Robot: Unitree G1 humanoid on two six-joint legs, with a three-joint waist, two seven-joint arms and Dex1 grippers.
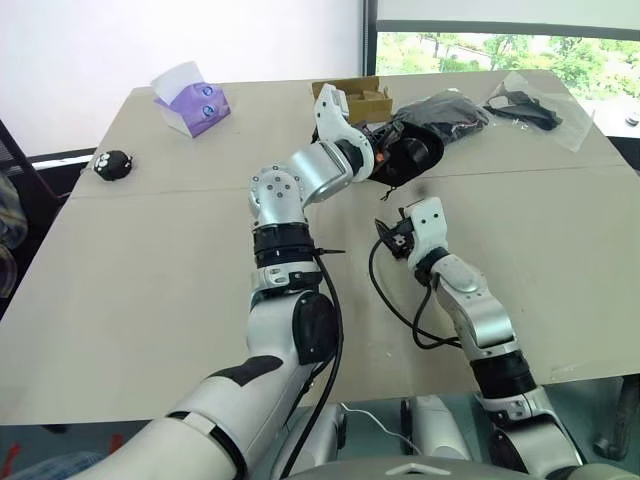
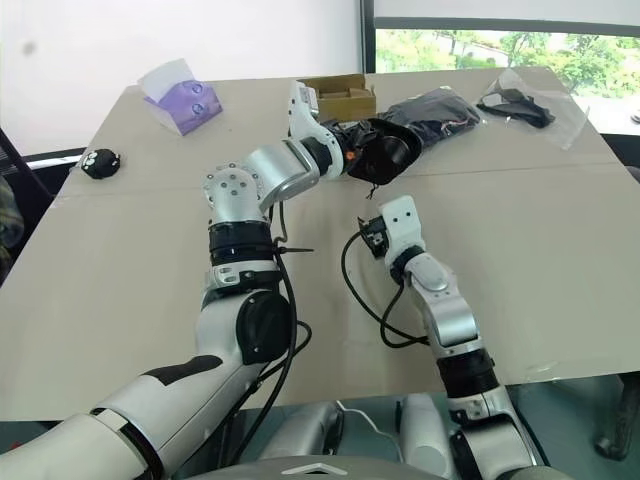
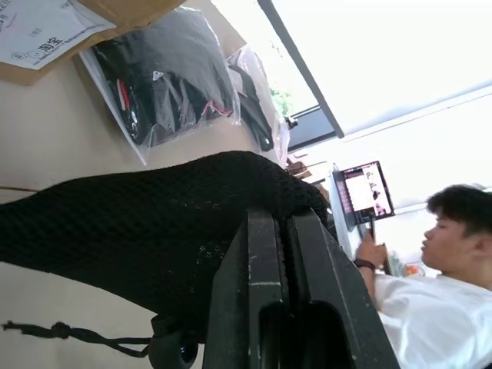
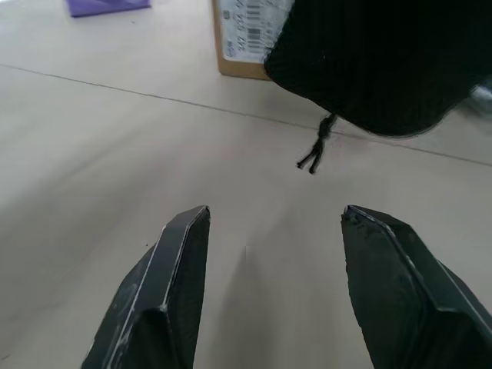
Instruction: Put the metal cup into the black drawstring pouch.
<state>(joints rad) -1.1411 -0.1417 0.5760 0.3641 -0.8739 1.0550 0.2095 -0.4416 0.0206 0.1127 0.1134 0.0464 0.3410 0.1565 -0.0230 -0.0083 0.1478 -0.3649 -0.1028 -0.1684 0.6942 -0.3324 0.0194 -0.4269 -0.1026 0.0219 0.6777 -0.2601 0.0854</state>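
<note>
My right gripper should take the knotted cord (image 1: pixel 388 193) and hang the pouch from it, because my left gripper is holding the pouch (image 1: pixel 413 155) by its mesh fabric with the cord end down.
The black drawstring pouch (image 1: pixel 415 150) hangs above the table's far middle, and my left gripper (image 1: pixel 372 163) is shut on its mesh fabric. In the left wrist view the two fingers (image 3: pixel 261 261) are pressed together on the pouch (image 3: pixel 138 223), and its cord and toggle (image 3: pixel 173 350) dangle below. My right gripper (image 4: pixel 273 215) is open with nothing in it, low over the table, just nearer than the pouch (image 4: pixel 369 69) and under it. A knotted cord end (image 4: pixel 315 150) hangs from the pouch ahead of it. The metal cup is out of view.
A cardboard box (image 1: pixel 360 95) and clear bags of black fabric (image 1: pixel 455 110) (image 1: pixel 530 105) lie behind the pouch. A purple tissue box (image 1: pixel 190 100) stands at the far left and a small black lump (image 1: pixel 113 163) near the left edge. A seated person (image 3: pixel 430 269) shows beyond the table.
</note>
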